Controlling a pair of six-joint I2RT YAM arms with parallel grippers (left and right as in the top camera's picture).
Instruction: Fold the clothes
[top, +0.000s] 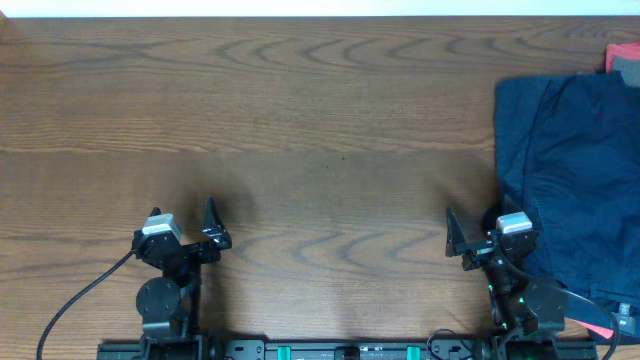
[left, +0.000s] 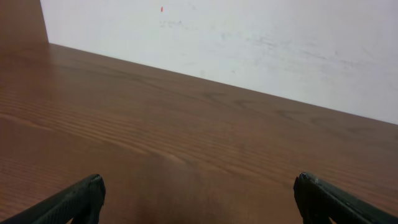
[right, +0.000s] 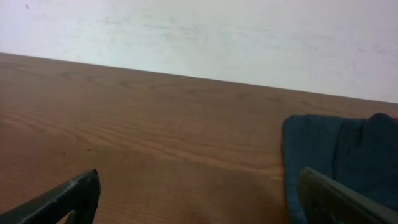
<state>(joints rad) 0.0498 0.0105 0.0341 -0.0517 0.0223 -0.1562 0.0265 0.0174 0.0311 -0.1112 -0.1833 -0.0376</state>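
Observation:
I should first pull a piece toward the table's open middle (top: 360, 170) with my right gripper, because the pile of dark navy clothes (top: 570, 180) is far from my left gripper.
A pile of dark navy clothes (top: 575, 170) lies at the right edge of the wooden table and also shows in the right wrist view (right: 342, 149). My right gripper (top: 472, 232) is open and empty, raised near the front edge, its right finger beside the pile's left edge; its fingers frame bare wood in the right wrist view (right: 199, 199). My left gripper (top: 185, 225) is open and empty at the front left, far from the clothes, over bare wood in the left wrist view (left: 199, 196).
A red and grey item (top: 623, 60) lies at the far right behind the pile. A red piece (top: 598, 325) sticks out near the right arm's base. A white wall (left: 249, 43) rises behind the table's far edge.

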